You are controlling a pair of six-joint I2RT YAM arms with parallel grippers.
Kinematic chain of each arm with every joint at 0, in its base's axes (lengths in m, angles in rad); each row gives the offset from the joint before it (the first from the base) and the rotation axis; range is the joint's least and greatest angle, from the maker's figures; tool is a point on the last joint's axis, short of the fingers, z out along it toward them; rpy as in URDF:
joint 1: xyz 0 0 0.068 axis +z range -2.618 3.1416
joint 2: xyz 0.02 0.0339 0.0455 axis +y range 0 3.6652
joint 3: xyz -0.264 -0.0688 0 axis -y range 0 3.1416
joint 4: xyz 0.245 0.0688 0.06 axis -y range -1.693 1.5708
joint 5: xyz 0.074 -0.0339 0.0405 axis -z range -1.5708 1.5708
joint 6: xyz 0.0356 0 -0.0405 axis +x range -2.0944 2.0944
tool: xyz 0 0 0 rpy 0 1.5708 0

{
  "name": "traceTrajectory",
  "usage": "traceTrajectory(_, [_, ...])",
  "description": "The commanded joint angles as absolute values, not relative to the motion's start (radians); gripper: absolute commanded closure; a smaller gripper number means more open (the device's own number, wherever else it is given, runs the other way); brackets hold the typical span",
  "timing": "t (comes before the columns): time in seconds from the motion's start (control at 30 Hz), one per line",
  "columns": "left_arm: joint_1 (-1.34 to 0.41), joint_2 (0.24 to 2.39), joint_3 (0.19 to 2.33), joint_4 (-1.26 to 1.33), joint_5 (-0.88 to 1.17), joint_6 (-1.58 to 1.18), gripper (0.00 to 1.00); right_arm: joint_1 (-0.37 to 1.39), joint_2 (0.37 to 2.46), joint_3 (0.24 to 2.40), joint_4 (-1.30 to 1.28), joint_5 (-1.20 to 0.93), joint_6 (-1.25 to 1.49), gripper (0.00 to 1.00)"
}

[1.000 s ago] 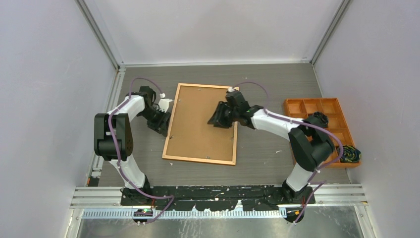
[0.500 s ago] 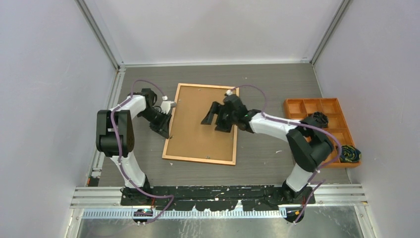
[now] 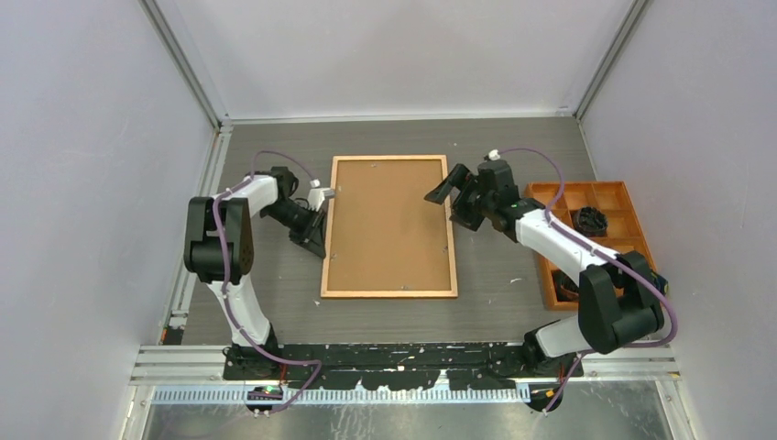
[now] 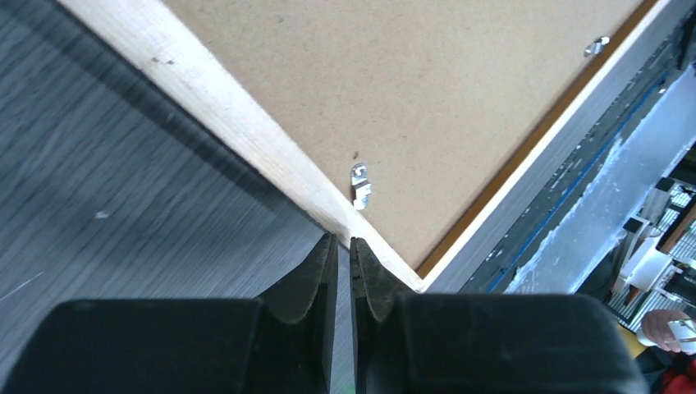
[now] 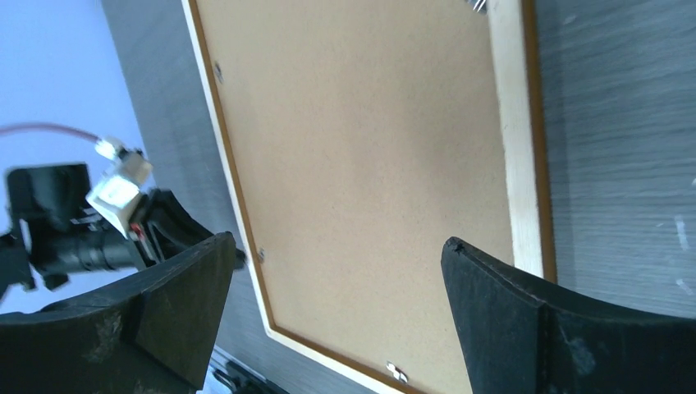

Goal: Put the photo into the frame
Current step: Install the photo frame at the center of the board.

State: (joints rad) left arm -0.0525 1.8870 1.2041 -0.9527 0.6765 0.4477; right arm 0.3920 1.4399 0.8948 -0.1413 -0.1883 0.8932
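The metal tab [image 4: 359, 187] slants beside the frame's border, so my left gripper should steady the frame's wooden edge [image 4: 330, 210] while my right gripper pushes the metal tab toward it.
The frame [image 3: 388, 293] lies face down mid-table, its brown backing board [image 3: 389, 225] up. The photo is hidden. My left gripper [image 3: 318, 244] is low at the frame's left edge. In the left wrist view its tips [image 4: 344, 240] are shut with only a thin slit, nothing between them, against the pale wooden border [image 4: 238, 115] near a metal tab [image 4: 359, 182]. My right gripper [image 3: 449, 203] hovers by the frame's upper right corner. In the right wrist view it [image 5: 336, 240] is wide open above the board [image 5: 361, 148], holding nothing.
An orange compartment tray [image 3: 573, 186] stands at the right, with a black item [image 3: 591, 220] in one cell. Grey walls close in the back and both sides. The right arm's elbow reaches over the tray's near end.
The frame has swung from tilted to square and shifted right. The right gripper opened wide and drew back off the board toward the right. The left gripper closed, following the left edge.
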Motion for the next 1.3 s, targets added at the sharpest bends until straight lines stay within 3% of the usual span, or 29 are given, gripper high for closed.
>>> traceTrajectory(0.0, [-0.064, 1.864, 1.266, -1.021, 0.768, 0.448, 0.88, 0.313, 1.396, 0.891, -0.036, -0.270, 0.946, 0.00])
traceTrajectory(0.1, [-0.041, 1.821, 1.322, -1.101, 0.781, 0.483, 0.85, 0.313, 1.439, 0.905, 0.022, -0.330, 0.975, 0.00])
traceTrajectory(0.3, [0.050, 1.774, 1.379, -1.132, 0.758, 0.491, 0.68, 0.500, 1.501, 1.020, -0.113, -0.137, 0.937, 0.00])
traceTrajectory(0.53, [0.034, 1.892, 1.342, -1.000, 0.734, 0.352, 0.57, 0.772, 1.693, 1.162, -0.065, -0.031, 0.944, 0.29])
traceTrajectory(0.7, [0.009, 1.918, 1.331, -0.953, 0.736, 0.305, 0.53, 0.865, 1.844, 1.188, 0.083, -0.069, 1.014, 0.34])
traceTrajectory(1.27, [-0.032, 1.976, 1.293, -0.888, 0.674, 0.276, 0.78, 0.974, 2.003, 1.211, 0.242, -0.136, 1.133, 0.42])
